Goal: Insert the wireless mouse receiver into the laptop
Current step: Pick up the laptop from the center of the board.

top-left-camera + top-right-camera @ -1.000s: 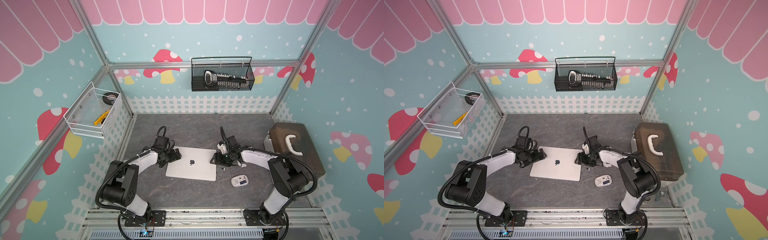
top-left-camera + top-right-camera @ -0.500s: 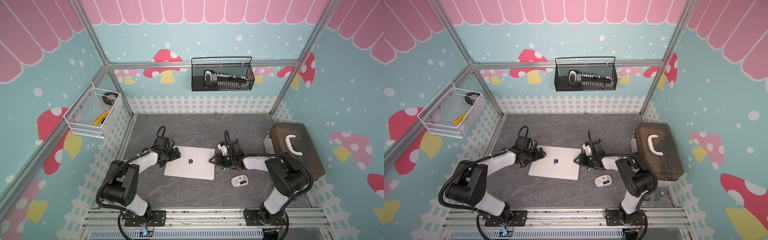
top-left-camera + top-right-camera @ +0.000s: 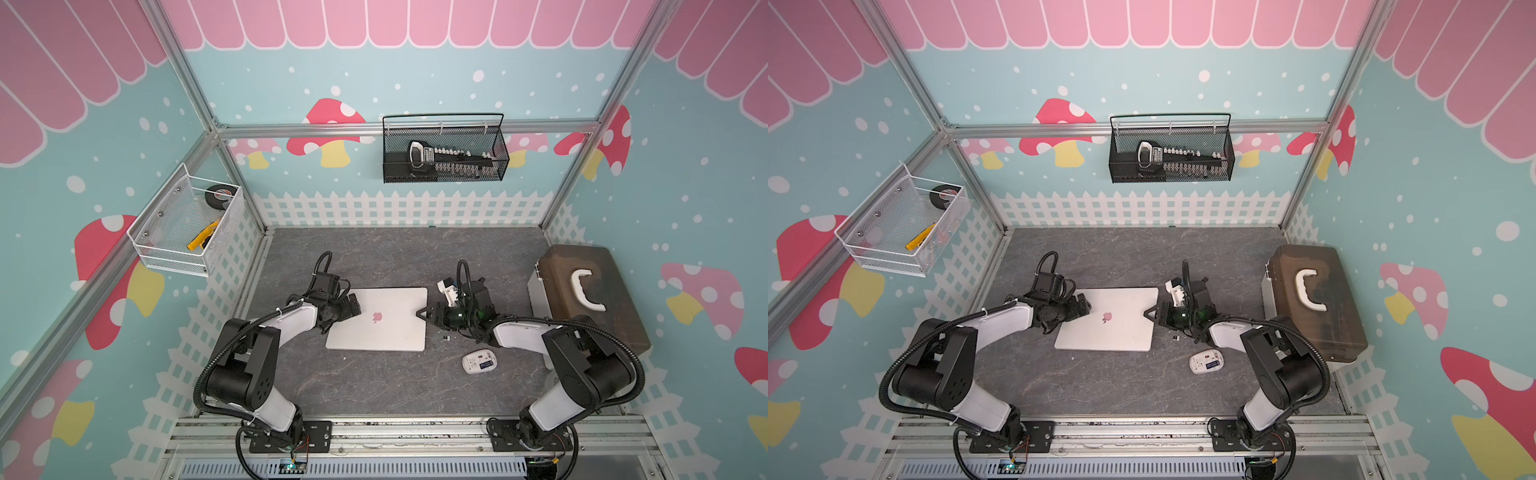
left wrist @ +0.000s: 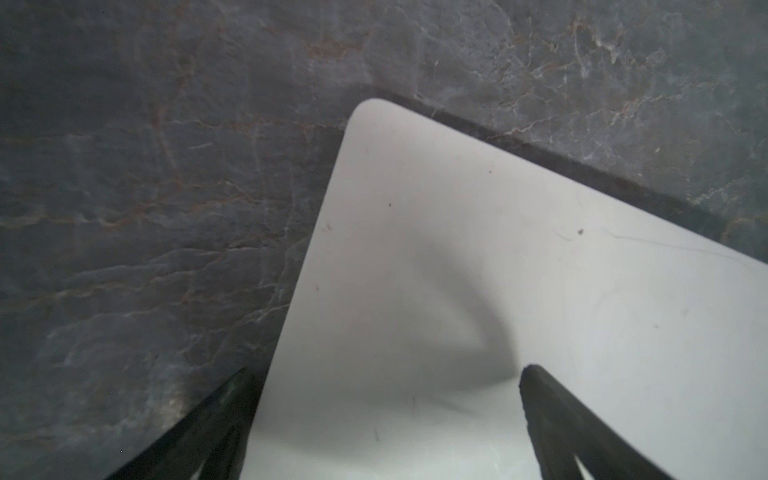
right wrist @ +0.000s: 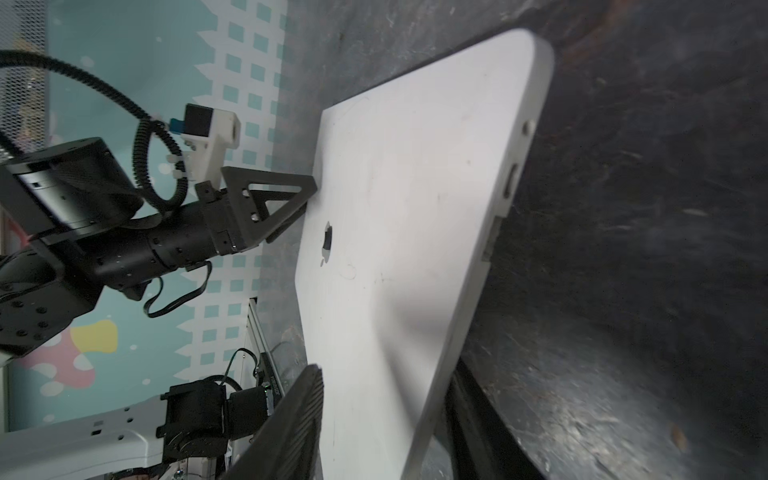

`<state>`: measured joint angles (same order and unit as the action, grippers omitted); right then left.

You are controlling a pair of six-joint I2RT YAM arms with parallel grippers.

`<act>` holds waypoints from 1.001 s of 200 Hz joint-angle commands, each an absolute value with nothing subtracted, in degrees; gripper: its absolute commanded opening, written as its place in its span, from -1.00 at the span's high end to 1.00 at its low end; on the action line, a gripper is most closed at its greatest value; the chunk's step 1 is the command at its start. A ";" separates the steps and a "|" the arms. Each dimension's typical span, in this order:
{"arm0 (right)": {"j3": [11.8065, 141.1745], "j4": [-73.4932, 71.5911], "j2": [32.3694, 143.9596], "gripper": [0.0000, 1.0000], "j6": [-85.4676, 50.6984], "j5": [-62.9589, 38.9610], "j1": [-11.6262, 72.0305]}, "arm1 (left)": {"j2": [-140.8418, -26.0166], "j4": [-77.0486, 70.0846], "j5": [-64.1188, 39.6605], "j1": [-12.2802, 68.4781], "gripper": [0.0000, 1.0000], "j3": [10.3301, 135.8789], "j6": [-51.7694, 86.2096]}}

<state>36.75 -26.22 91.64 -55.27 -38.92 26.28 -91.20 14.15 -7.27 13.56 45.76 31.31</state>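
Note:
I should move my left gripper from the laptop's far corner and grip the laptop's front edge (image 3: 374, 349) with it, once my right gripper has closed on the port edge (image 5: 505, 192). My right gripper is still closing on that edge and will hold the laptop first, and the left grip will then free it.
The silver laptop (image 3: 390, 332) (image 3: 1117, 332) is shut, its right end raised off the dark table, logo up. My right gripper (image 3: 424, 313) (image 3: 1152, 312) (image 5: 386, 370) is closing on its right edge, one finger on the lid (image 5: 415, 166) and the other under the edge. My left gripper (image 3: 355, 305) (image 3: 1086, 305) (image 4: 386, 372) stands open astride the laptop's far left corner (image 4: 457, 249), one finger over the lid and one on the table side. A tiny stub, the wireless mouse receiver (image 3: 445, 337) (image 3: 1176, 337), lies on the table just right of the laptop, beside my right gripper and free of it.
The white mouse (image 3: 478, 361) lies belly up near the front right. A brown box with a white handle (image 3: 590, 307) stands at the right edge. A black wire basket (image 3: 444, 153) hangs on the back wall and a white one (image 3: 187, 224) on the left wall.
My right gripper's jaws have narrowed onto the laptop's right edge, and the laptop has slid slightly to the left. The left arm has stayed where it was.

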 commanded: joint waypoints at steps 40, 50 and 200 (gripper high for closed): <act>39.20 -39.02 93.18 0.28 -60.03 -46.11 29.12 | -93.18 14.68 -15.57 17.56 -0.96 44.74 34.36; 39.28 -38.90 93.07 0.38 -60.11 -45.89 29.18 | -93.03 14.57 -15.43 17.66 -0.96 44.60 34.54; 41.97 -20.61 81.99 1.00 -64.93 -19.28 29.13 | -69.71 13.81 -21.25 7.10 -0.98 41.08 51.25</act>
<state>39.33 -21.58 83.81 -65.34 -30.83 29.34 -72.62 14.85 -17.23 8.23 44.64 42.65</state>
